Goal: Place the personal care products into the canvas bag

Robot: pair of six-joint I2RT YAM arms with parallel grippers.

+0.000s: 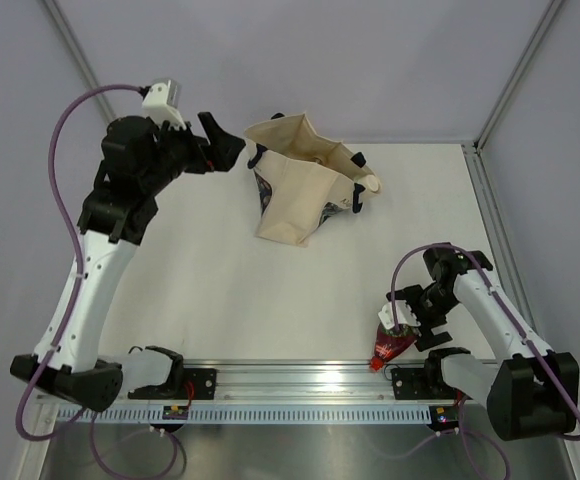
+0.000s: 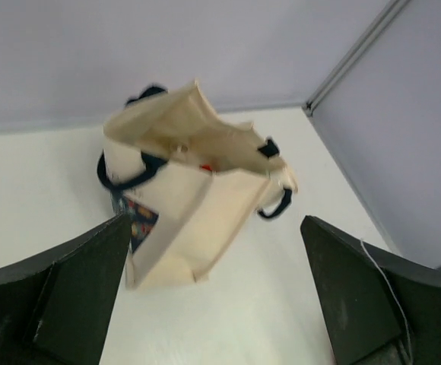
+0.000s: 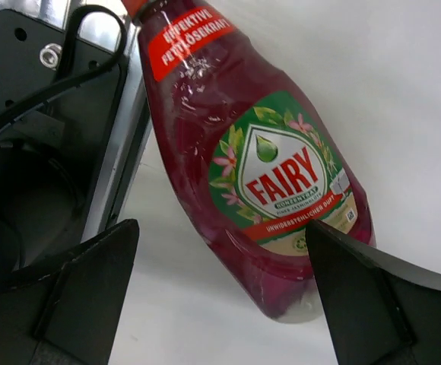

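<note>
I should turn my open right gripper and grip the bottle's middle, since the dark-red bottle slants across the gripper with its base nearest the fingers.
The canvas bag lies slumped at the back middle of the table, mouth open toward the back; it also shows in the left wrist view. A small red item shows inside its mouth. A flat dark-red labelled bottle lies on the table by the front rail, cap toward the rail, and fills the right wrist view. My right gripper is open, its jaws either side of the bottle's base. My left gripper is open and empty, raised left of the bag. The other bottles are hidden.
An aluminium rail with the arm bases runs along the near edge. A dark patterned patch shows at the bag's left side. A beige rounded end sticks out by the bag's right handle. Frame posts stand at the back corners.
</note>
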